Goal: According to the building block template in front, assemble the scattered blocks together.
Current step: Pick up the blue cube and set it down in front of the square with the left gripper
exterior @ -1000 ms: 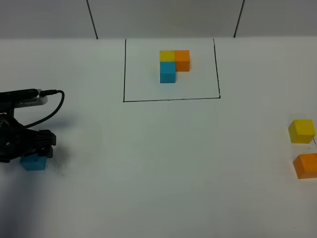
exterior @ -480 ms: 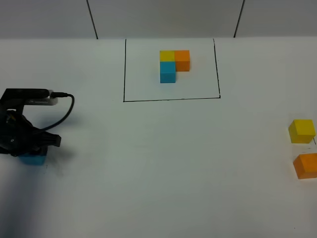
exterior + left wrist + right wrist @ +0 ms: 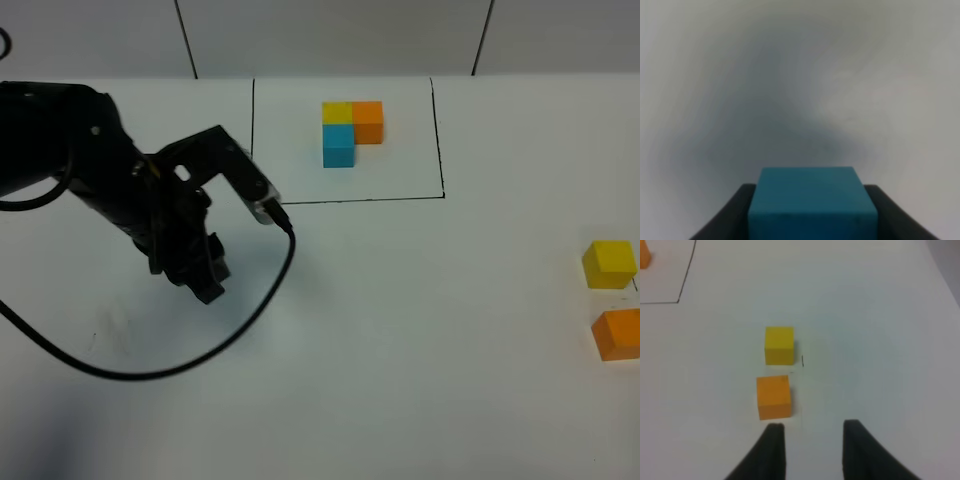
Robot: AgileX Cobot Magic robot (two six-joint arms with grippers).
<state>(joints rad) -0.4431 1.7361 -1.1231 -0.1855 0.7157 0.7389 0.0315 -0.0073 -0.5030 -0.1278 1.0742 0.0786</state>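
Note:
My left gripper goes on carrying the cyan block (image 3: 812, 192) to the table's middle (image 3: 321, 318) until the block lies flat. The fingers hold the block squarely, and the table's middle is clear.
The building block template (image 3: 350, 128), a yellow, orange and cyan L of cubes, sits inside the black drawn rectangle (image 3: 345, 200) at the back. My left gripper (image 3: 207, 283) hangs over the left-middle of the table. It is shut on the cyan block (image 3: 810, 195), held between its dark fingers (image 3: 732, 215). The arm hides this block in the high view. The yellow block (image 3: 609, 264) and the orange block (image 3: 618, 334) lie close together at the right edge. My right gripper (image 3: 813, 432) is open, well away from the orange block (image 3: 773, 396) and the yellow block (image 3: 779, 344).
A black cable (image 3: 180, 355) loops from the left arm over the white table. A corner of the black rectangle (image 3: 682, 285) shows in the right wrist view.
My left arm has lifted the cyan block off the table's far left and swung right, toward the middle. The yellow and orange blocks have not moved.

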